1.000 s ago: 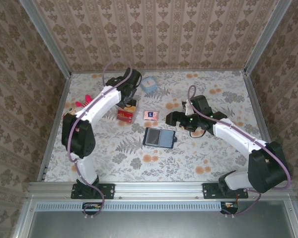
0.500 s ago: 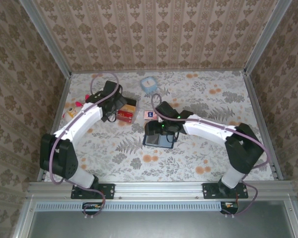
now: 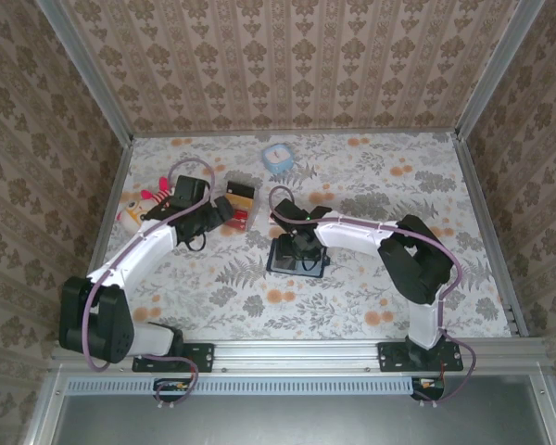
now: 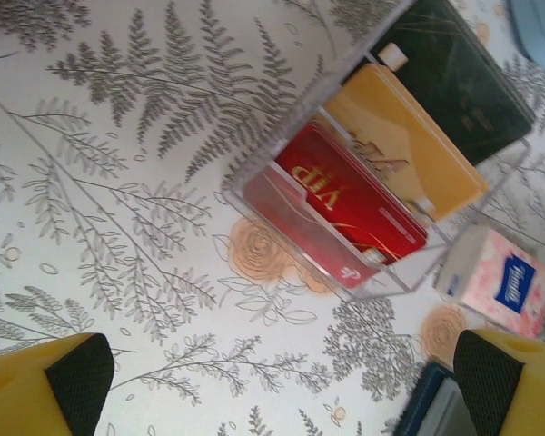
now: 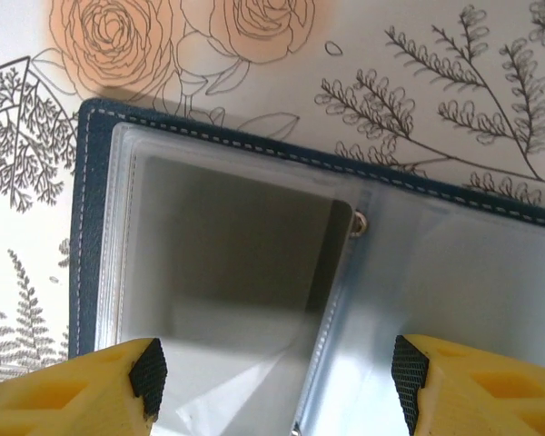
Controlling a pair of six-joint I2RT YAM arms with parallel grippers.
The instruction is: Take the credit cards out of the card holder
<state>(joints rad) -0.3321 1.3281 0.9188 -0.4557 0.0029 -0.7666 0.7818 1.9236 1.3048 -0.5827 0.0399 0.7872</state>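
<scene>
The sleeves' loose edge [image 5: 116, 241] faces my left gripper's side, so next my left gripper comes over to that edge [image 5: 107, 309] while my right gripper steadies the sleeves.
The card holder [image 3: 297, 265] lies open on the flowered table, navy rim [image 5: 86, 227] with white stitching around clear plastic sleeves [image 5: 454, 300]. A dark grey rectangle shows through one sleeve; I cannot tell if it is one of the credit cards. My right gripper [image 3: 296, 245] hangs just over the sleeves, open [image 5: 279, 377], nothing between its fingers. My left gripper [image 3: 215, 211] is open [image 4: 282, 400] over bare table, just short of a clear box [image 4: 318, 95]. A corner of the card holder [image 4: 433, 404] shows in the left wrist view.
The clear box [image 3: 241, 206] holds a red VIP card [image 4: 354, 195], a tan-orange card [image 4: 409, 150] and a dark one [image 4: 459, 77]. A pink tissue packet [image 4: 495, 282] lies beside it. A pale blue container [image 3: 276, 156] sits at the back, a plush toy [image 3: 139, 204] at the left.
My right arm swung left from beside the card holder to just above it, its jaws narrowing a little. My left gripper opened and drew back leftward from the clear box.
</scene>
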